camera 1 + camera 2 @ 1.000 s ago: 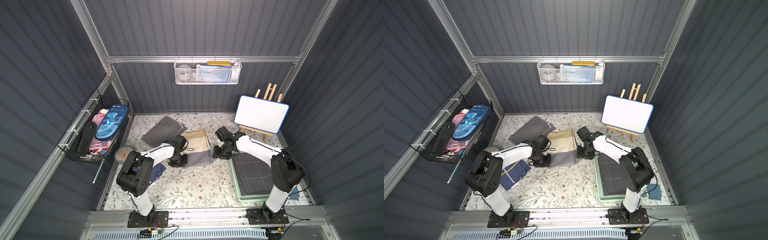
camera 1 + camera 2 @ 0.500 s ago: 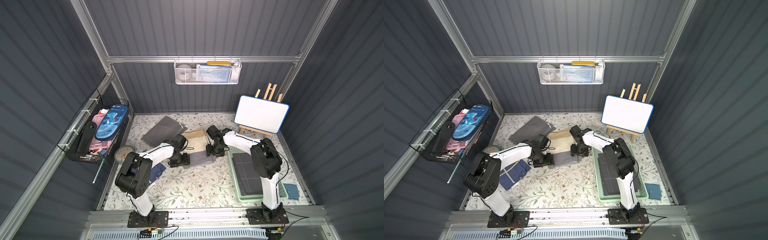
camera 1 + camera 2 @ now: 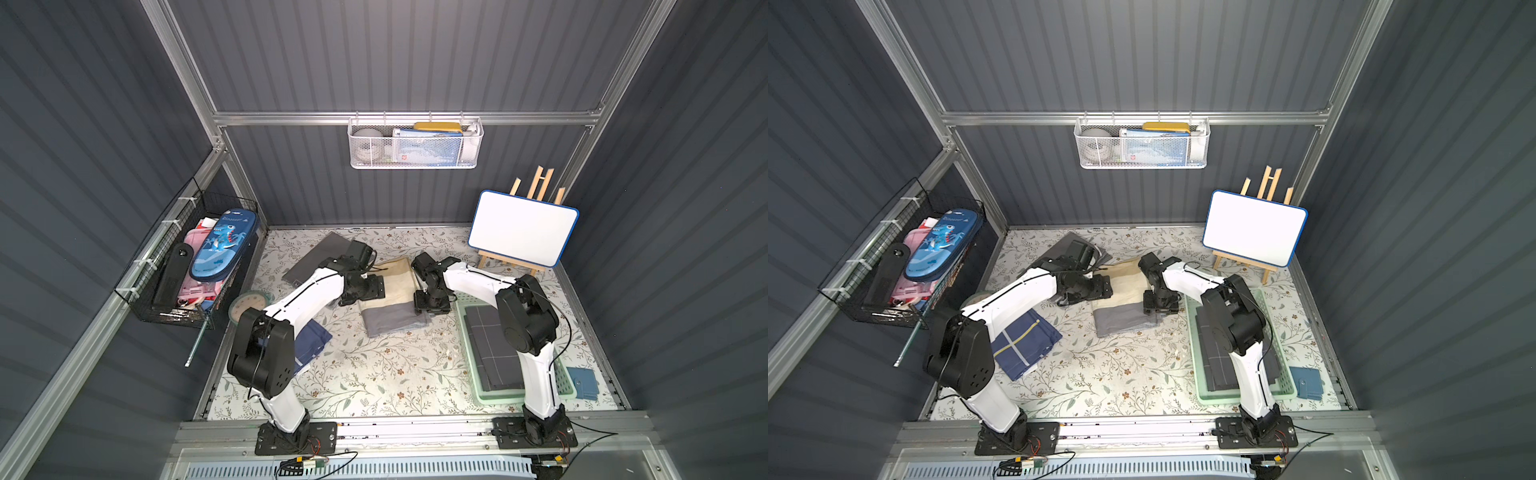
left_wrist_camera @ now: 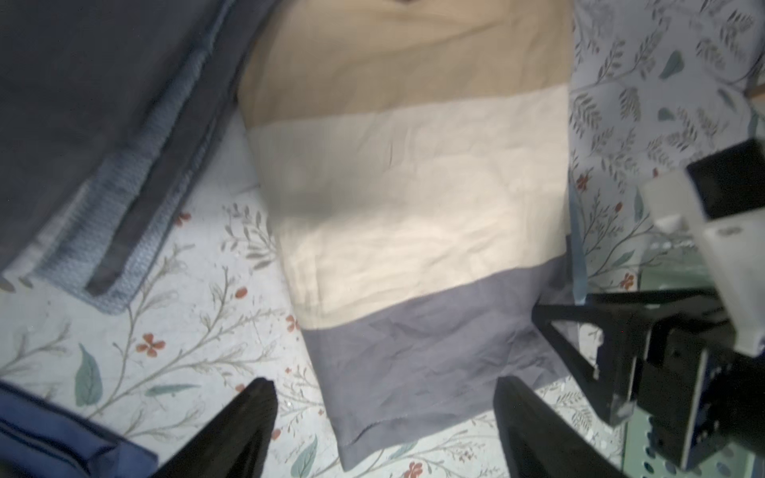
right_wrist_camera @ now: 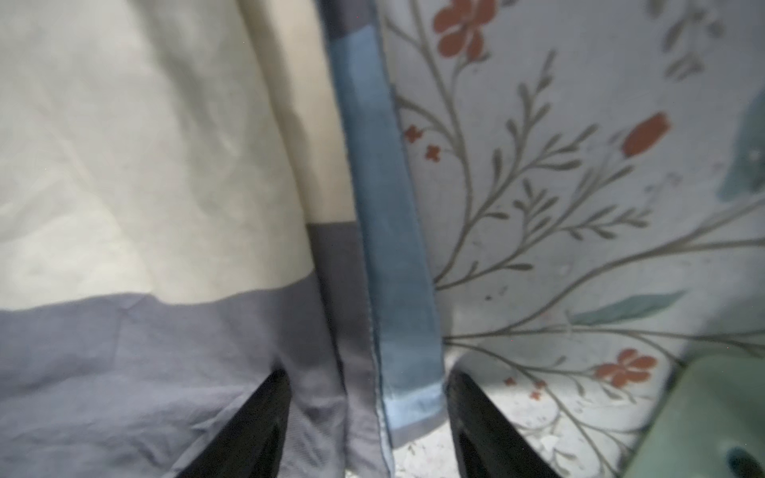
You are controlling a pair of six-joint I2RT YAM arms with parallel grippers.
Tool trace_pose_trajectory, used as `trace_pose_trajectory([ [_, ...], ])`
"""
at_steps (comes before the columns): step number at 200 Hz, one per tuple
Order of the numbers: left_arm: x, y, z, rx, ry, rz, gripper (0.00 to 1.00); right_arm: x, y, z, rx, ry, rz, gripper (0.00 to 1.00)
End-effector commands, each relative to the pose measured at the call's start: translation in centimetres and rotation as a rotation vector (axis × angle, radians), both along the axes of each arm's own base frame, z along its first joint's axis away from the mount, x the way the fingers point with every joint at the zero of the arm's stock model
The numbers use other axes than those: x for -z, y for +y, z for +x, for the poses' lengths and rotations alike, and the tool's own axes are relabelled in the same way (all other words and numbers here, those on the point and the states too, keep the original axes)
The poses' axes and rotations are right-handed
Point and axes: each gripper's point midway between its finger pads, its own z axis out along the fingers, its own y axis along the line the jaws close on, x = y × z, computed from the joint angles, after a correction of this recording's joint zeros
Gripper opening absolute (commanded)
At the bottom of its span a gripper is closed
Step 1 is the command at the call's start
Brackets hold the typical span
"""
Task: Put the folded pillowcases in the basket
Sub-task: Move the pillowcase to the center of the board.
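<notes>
The folded pillowcase (image 3: 388, 309) is lying crooked next to the basket. I should move my left gripper to its tan end (image 3: 394, 267) first, and then pull it closer and straighten it.
The folded pillowcase (image 3: 395, 305) (image 3: 1125, 303), banded tan, cream and grey, lies flat on the floral table between my two grippers. My left gripper (image 3: 365, 291) (image 4: 385, 383) hovers at its left side, open, with the grey end (image 4: 414, 360) lying loose between the fingers. My right gripper (image 3: 432, 305) (image 5: 367, 374) is low at the right edge, open; one finger (image 5: 265, 414) rests on the grey cloth and the other stands beside the blue hem (image 5: 393, 248). The mint-green basket (image 3: 498, 400) (image 5: 712, 414) stands to the right and holds a dark checked cloth (image 3: 490, 345).
A dark grey folded cloth (image 3: 320, 257) lies at the back left and a navy one (image 3: 1021, 340) under my left arm. A whiteboard easel (image 3: 521, 235) stands at the back right. A small blue item (image 3: 584, 380) lies beside the basket. A small round clock (image 3: 249, 301) sits left.
My left gripper has opened, let go of the pillowcase and drawn back a little. My right arm has shifted a little and lowered its gripper onto the pillowcase's right edge.
</notes>
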Motion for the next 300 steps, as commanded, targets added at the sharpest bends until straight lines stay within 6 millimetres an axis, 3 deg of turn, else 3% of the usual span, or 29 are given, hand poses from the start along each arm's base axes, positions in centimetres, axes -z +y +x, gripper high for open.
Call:
trace_pose_trajectory([
  [1, 0.9, 2.0, 3.3, -0.038, -0.032, 0.034, 0.88, 1.4, 0.7, -2.4, -0.008, 0.104, 0.037, 0.6],
  [6, -0.2, 2.3, 4.8, -0.051, -0.069, 0.021, 0.88, 1.5, 0.7, -2.7, -0.007, 0.115, 0.04, 0.59],
  [25, 0.1, 3.9, 7.8, -0.092, -0.093, 0.005, 0.88, 1.7, 0.5, -4.1, -0.007, 0.139, 0.048, 0.51],
  [59, 1.8, 5.5, 10.7, -0.124, -0.098, -0.022, 0.86, 1.8, 0.2, -6.0, 0.006, 0.152, 0.083, 0.33],
  [90, 2.3, 4.6, 11.2, -0.105, -0.096, -0.062, 0.85, 1.2, 0.1, -7.4, 0.017, 0.16, 0.128, 0.11],
  [114, 2.5, 4.5, 11.3, -0.067, -0.112, -0.051, 0.84, 0.6, 0.1, -9.4, 0.016, 0.192, 0.178, 0.1],
  [133, 2.8, 3.0, 10.2, -0.028, -0.09, -0.115, 0.83, 0.3, 0.3, -11.5, -0.023, 0.222, 0.175, 0.1],
  [159, 3.2, 0.9, 8.1, -0.007, -0.077, -0.145, 0.82, 0.4, 0.1, -13.5, -0.05, 0.234, 0.153, 0.12],
  [163, 4.3, 0.8, 6.9, -0.003, -0.046, -0.137, 0.82, 0.5, 0.0, -13.6, -0.048, 0.233, 0.148, 0.12],
  [186, 6.1, -0.7, 5.0, 0.025, -0.011, -0.138, 0.82, 0.7, -0.1, -13.7, -0.029, 0.235, 0.147, 0.12],
  [245, 9.2, -1.6, 5.3, 0.02, 0.019, -0.16, 0.77, 0.2, -0.5, -14.2, -0.04, 0.223, 0.126, 0.14],
  [254, 9.9, -1.8, 5.1, 0.022, 0.034, -0.167, 0.76, 0.3, -0.7, -14.3, -0.042, 0.226, 0.116, 0.19],
  [264, 10.4, -1.8, 4.9, 0.021, 0.044, -0.171, 0.75, 0.2, -0.9, -14.5, -0.046, 0.234, 0.106, 0.36],
  [272, 10.5, -1.8, 4.7, 0.023, 0.047, -0.176, 0.75, 0.0, -0.9, -14.6, -0.053, 0.231, 0.101, 0.42],
  [300, 10.2, -1.9, 4.5, 0.032, 0.04, -0.183, 0.75, -3.6, -1.0, -14.0, -0.055, 0.149, 0.123, 0.63],
])
